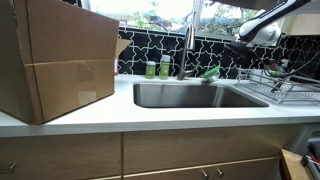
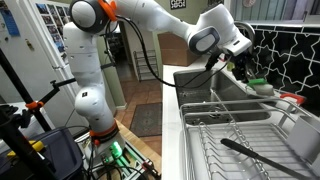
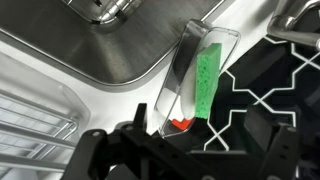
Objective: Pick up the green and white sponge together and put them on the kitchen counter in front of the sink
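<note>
I should go on lowering my open fingers, lined up across the sponge's narrow width (image 3: 205, 82), until they are on either side of both green and white layers (image 3: 196, 100), then close them.
The green and white sponge (image 3: 207, 80) stands on edge in a clear holder (image 3: 182, 85) at the back rim of the sink (image 3: 90, 50), against the black tiled wall. It also shows in both exterior views (image 1: 211, 72) (image 2: 258, 83), right of the chrome faucet (image 1: 186, 50). My gripper (image 3: 200, 138) is open and empty, with its fingers apart just above the sponge and holder, touching neither. In an exterior view the gripper (image 2: 243, 68) hangs over the sink's back corner. The white kitchen counter (image 1: 150, 115) runs along the front of the sink (image 1: 195, 95).
Two green-labelled bottles (image 1: 157, 69) stand left of the faucet. A large cardboard box (image 1: 55, 60) sits on the counter. A wire dish rack (image 1: 285, 85) (image 2: 240, 140) holding a dark utensil stands beside the sink. A small red piece (image 3: 180, 122) lies in the holder's base.
</note>
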{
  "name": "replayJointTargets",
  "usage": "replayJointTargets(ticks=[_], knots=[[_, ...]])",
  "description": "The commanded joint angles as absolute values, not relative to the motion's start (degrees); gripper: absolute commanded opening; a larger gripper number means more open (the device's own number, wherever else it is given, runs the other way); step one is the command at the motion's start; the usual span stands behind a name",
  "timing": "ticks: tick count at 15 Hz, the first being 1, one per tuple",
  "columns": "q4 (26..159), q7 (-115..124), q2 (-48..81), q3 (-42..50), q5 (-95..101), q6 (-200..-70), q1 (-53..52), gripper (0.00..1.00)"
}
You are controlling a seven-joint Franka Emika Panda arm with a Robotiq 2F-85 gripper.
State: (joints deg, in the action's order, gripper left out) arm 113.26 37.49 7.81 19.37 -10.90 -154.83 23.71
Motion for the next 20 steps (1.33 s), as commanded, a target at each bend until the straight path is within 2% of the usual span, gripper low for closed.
replayJointTargets(ticks=[1,11,14,15,20], knots=[[109.2,33.8,12.4,19.6,-17.6,-155.2,23.8,1.0],[103.1,21.9,19.2,18.9,-22.9,-151.8,26.1,1.0],[101.6,19.7,20.7,18.2,-23.3,-151.7,26.7,0.95],[101.1,18.9,21.0,17.8,-23.7,-151.7,26.9,0.9],[99.2,14.9,22.6,15.9,-25.9,-151.6,28.0,0.91]])
